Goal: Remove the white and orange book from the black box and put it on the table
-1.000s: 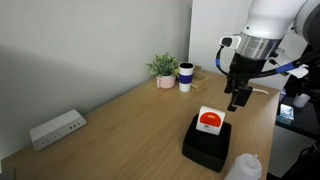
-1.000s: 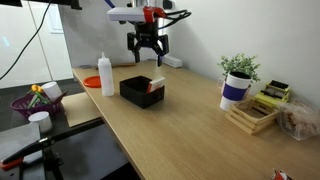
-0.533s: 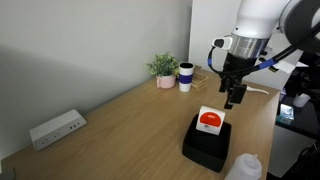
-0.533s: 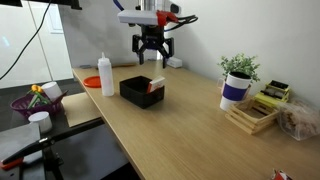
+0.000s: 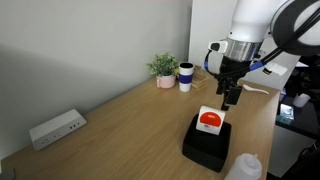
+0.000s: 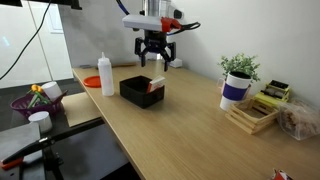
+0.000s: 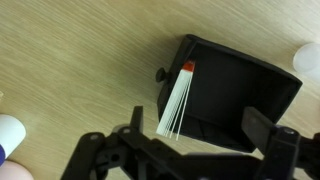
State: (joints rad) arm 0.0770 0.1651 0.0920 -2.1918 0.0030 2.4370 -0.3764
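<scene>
The book leans (image 5: 210, 121) at the end of the black box while my gripper points straight down, so next I move forward and down and tip my gripper toward the book's upper edge (image 5: 213, 110).
The white and orange book (image 5: 209, 121) stands upright in the open black box (image 5: 207, 146) on the wooden table (image 5: 120, 130), leaning at the box's end. Both show in the other exterior view, the book (image 6: 155, 84) and the box (image 6: 140, 92). In the wrist view the book (image 7: 178, 100) appears edge-on as thin white pages with a red top corner, at one side of the box (image 7: 235, 95). My gripper (image 5: 230, 99) hangs above and just beyond the box, open and empty; it also shows in an exterior view (image 6: 153, 62) and in the wrist view (image 7: 195, 138).
A white power strip (image 5: 56, 128) lies near the wall. A potted plant (image 5: 164, 70) and a white and dark-blue cup (image 5: 186, 77) stand at the far end. A white squeeze bottle (image 6: 105, 73) stands near the box. A wooden rack (image 6: 251, 116) sits near the cup.
The arm has moved sideways along the table and slightly down over the past second, toward the book in the box. The book and box have not moved.
</scene>
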